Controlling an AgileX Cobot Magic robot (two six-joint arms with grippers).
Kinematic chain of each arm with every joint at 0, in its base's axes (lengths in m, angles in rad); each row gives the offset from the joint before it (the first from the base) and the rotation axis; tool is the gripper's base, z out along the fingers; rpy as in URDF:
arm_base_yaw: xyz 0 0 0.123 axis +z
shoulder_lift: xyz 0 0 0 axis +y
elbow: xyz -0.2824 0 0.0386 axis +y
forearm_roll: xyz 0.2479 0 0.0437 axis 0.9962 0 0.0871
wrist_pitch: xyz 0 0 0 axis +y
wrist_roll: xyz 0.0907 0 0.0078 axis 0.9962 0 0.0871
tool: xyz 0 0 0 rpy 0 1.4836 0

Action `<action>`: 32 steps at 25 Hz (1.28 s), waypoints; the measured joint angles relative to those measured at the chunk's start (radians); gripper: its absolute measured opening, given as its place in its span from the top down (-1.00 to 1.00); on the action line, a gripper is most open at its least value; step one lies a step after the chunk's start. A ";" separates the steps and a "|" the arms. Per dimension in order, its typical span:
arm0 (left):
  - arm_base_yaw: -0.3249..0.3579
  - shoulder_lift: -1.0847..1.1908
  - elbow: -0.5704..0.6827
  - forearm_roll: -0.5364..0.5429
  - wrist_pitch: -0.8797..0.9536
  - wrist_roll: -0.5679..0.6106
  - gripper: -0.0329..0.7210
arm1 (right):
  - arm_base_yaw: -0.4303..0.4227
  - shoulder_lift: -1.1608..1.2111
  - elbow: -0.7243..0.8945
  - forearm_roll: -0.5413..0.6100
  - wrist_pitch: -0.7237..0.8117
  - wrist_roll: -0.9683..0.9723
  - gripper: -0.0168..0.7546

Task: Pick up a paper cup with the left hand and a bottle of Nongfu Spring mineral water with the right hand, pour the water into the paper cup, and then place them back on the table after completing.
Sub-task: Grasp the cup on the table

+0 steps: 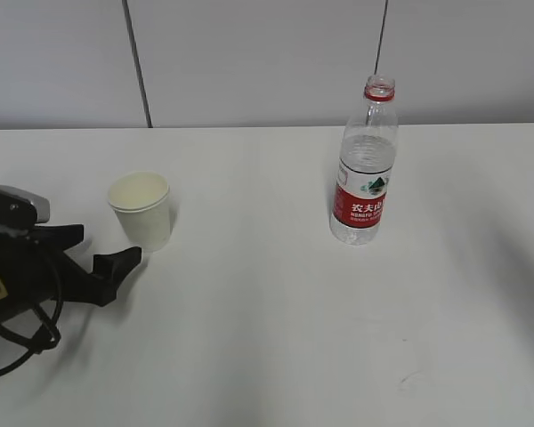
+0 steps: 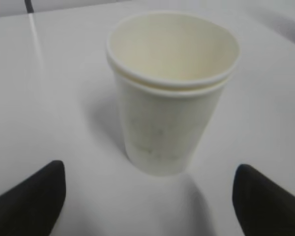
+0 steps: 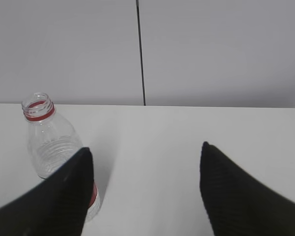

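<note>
The whole paper cup (image 1: 144, 215) should come up as one piece when I lift it, because the double rim (image 2: 172, 88) sits tightly together.
A cream paper cup (image 1: 142, 212) with a double rim stands upright and empty on the white table (image 1: 249, 338). In the left wrist view the cup (image 2: 169, 98) stands just beyond my open fingers. My left gripper (image 1: 109, 245) is open, low over the table, just left of the cup and apart from it. The uncapped clear bottle (image 1: 365, 173) with a red label stands right of centre; its water level is hard to tell. My right gripper (image 3: 145, 147) is open and empty, with the bottle (image 3: 51, 142) to its left, partly behind the left finger (image 3: 64, 196). The right arm is out of the exterior view.
A pale panelled wall (image 1: 267, 62) runs behind the table's far edge. The left arm's body and a black cable (image 1: 27, 342) lie at the table's left side.
</note>
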 joint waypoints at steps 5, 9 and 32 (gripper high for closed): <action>-0.002 0.046 -0.086 0.029 -0.004 -0.008 -0.74 | 0.000 0.000 0.000 0.000 -0.005 0.000 -0.34; -0.033 0.072 -0.141 0.023 -0.004 -0.011 -0.72 | 0.000 0.000 0.000 0.000 -0.005 0.000 -0.34; -0.121 0.159 -0.269 -0.089 -0.006 -0.011 -0.12 | 0.000 0.000 0.000 0.000 -0.036 0.000 -0.34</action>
